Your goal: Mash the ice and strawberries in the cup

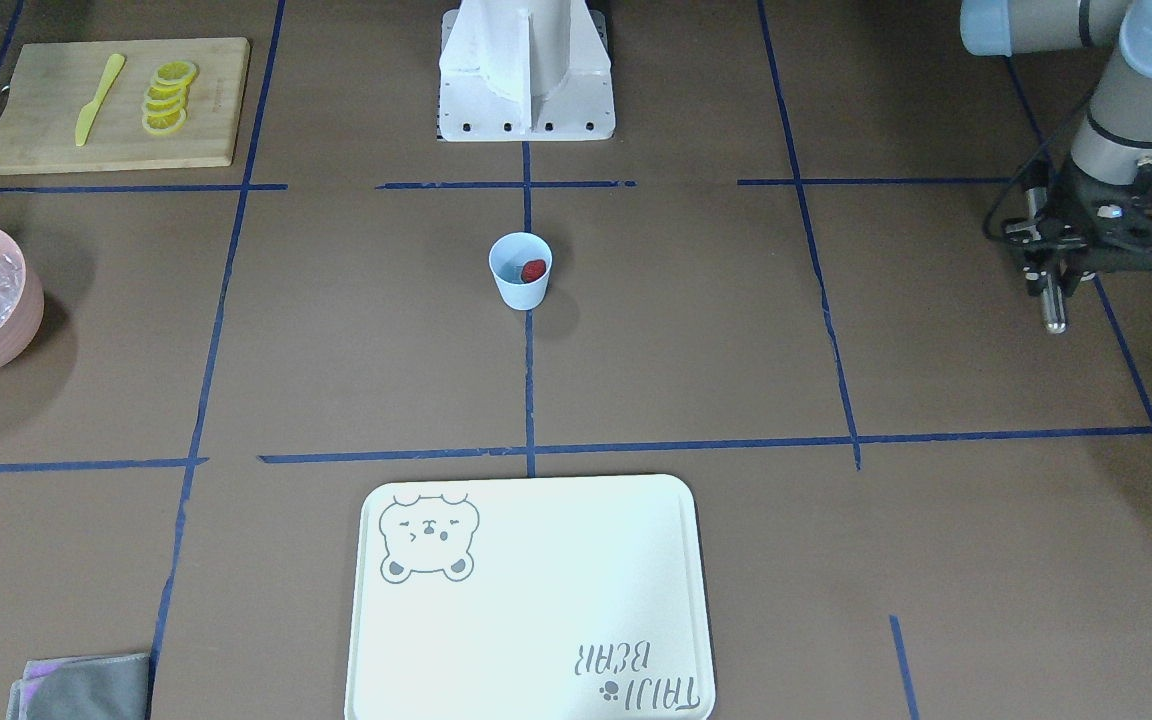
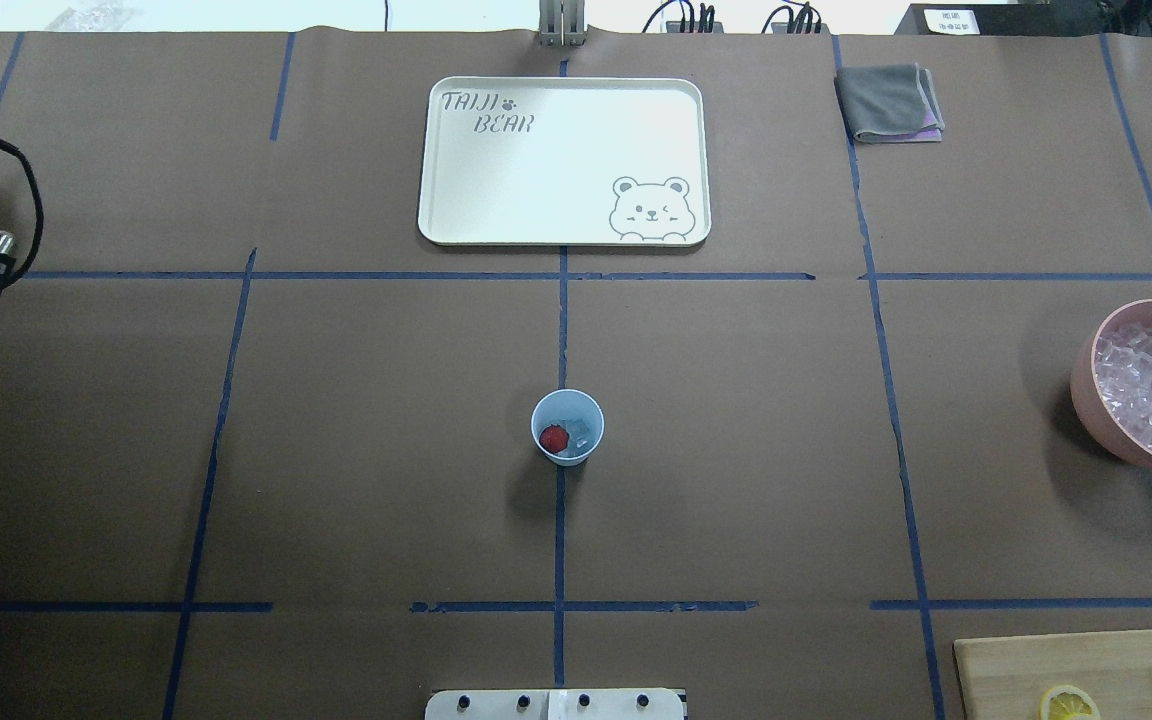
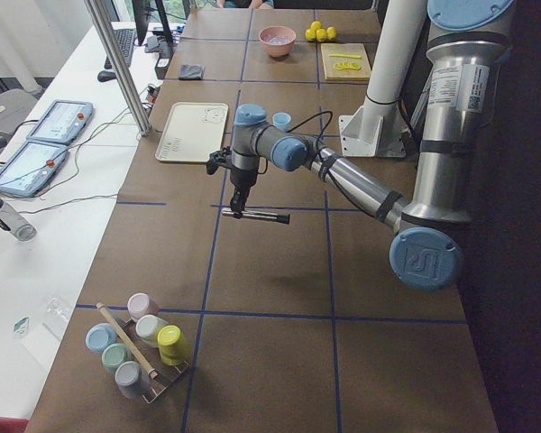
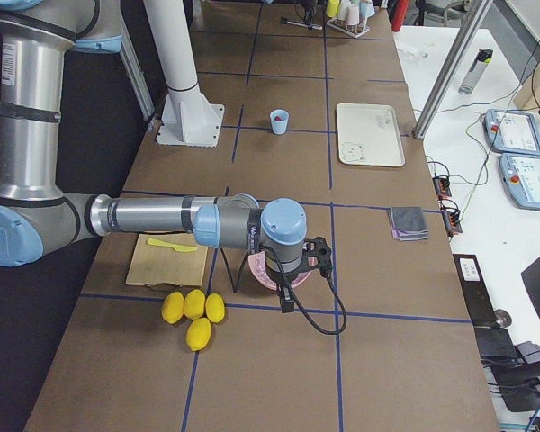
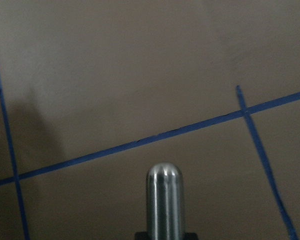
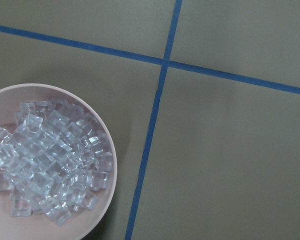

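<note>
The metal rod (image 3: 270,216) is hanging level over clear tabletop (image 3: 263,283), away from the cup. The robot's left gripper should go on lowering it until it lies flat, and then let go.
The light-blue cup (image 1: 520,280) stands upright at the table's centre on a blue tape line, also in the overhead view (image 2: 567,452). Inside it lie a red strawberry (image 1: 533,269) (image 2: 554,438) and a clear ice cube (image 2: 582,430). My left gripper (image 1: 1052,280) is far to the cup's side, shut on a metal rod (image 1: 1053,312) that also shows in the left wrist view (image 5: 164,200). My right gripper shows only in the exterior right view (image 4: 292,288), above the pink bowl; I cannot tell if it is open.
A pink bowl (image 2: 1086,385) full of ice cubes (image 6: 45,170) stands at the table's right. A white bear tray (image 2: 436,150) lies beyond the cup. A cutting board (image 1: 36,140) holds lemon slices (image 1: 166,100) and a yellow knife (image 1: 99,98). A grey cloth (image 2: 886,100) lies far right.
</note>
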Tool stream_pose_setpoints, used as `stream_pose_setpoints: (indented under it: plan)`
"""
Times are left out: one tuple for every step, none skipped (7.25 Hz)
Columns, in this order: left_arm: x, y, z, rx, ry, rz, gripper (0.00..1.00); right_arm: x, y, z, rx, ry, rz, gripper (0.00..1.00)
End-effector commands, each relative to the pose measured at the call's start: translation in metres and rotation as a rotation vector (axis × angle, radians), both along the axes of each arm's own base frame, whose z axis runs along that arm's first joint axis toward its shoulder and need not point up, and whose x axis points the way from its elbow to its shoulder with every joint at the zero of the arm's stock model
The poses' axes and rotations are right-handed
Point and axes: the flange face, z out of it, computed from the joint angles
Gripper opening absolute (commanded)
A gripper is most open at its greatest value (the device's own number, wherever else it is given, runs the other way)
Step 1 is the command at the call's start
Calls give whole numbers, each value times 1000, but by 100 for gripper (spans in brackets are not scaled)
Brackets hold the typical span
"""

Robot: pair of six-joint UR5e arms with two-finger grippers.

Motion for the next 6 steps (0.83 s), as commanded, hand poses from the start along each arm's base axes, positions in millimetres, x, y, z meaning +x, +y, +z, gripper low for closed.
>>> stream_pose_setpoints:
  plan:
    - [-27,22,66,-49,-4,-60,8,0,1,1,-2,0,0,99]
    - [-28,26,106,-48,24,-94,8,0,1,1,-1,0,-1,99]
    - [-23,22,148,-38,59,-137,7,0,1,1,-2,0,0,99]
    - [-17,17,175,-20,88,-158,7,0,1,1,-2,0,0,99]
    - [-15,12,190,-13,95,-160,7,0,1,0,0,0,0,99]
    - [-13,11,193,-27,96,-177,7,0,1,0,1,0,-1,99]
